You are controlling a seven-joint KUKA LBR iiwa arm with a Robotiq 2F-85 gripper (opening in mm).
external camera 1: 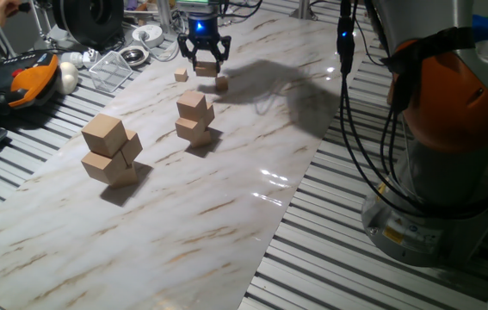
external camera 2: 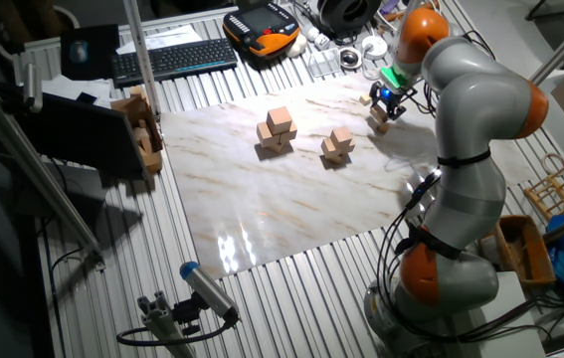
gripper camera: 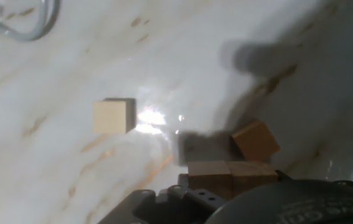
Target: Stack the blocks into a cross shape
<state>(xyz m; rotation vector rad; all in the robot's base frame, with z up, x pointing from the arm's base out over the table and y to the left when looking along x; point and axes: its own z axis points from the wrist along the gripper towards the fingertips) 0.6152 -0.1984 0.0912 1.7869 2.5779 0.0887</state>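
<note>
My fingers have a tight seam (gripper camera: pixel 231 177) between them where the two blocks meet, so the pair (external camera 1: pixel 206 69) will move together as one bar when I carry it.
Several tiny tan blocks are at the far end of the marble board (external camera 1: pixel 226 224). One block (external camera 1: pixel 181 76) sits alone to the left and shows in the hand view (gripper camera: pixel 114 116). Another block (external camera 1: pixel 221 83) lies to the right, turned at an angle (gripper camera: pixel 255 140). Two blocks side by side (gripper camera: pixel 229 175) are held between my gripper's jaws, lifted above the board. The gripper also shows in a fixed view (external camera 2: pixel 385 99), with blocks (external camera 2: pixel 378 115) in its jaws.
A stack of medium tan cubes (external camera 1: pixel 194 118) stands mid-board and a stack of large tan cubes (external camera 1: pixel 112 151) nearer the front left. A clear plastic tray (external camera 1: pixel 110 69), a pendant (external camera 1: pixel 20 77) and a keyboard (external camera 2: pixel 174 58) lie beyond the board's edges.
</note>
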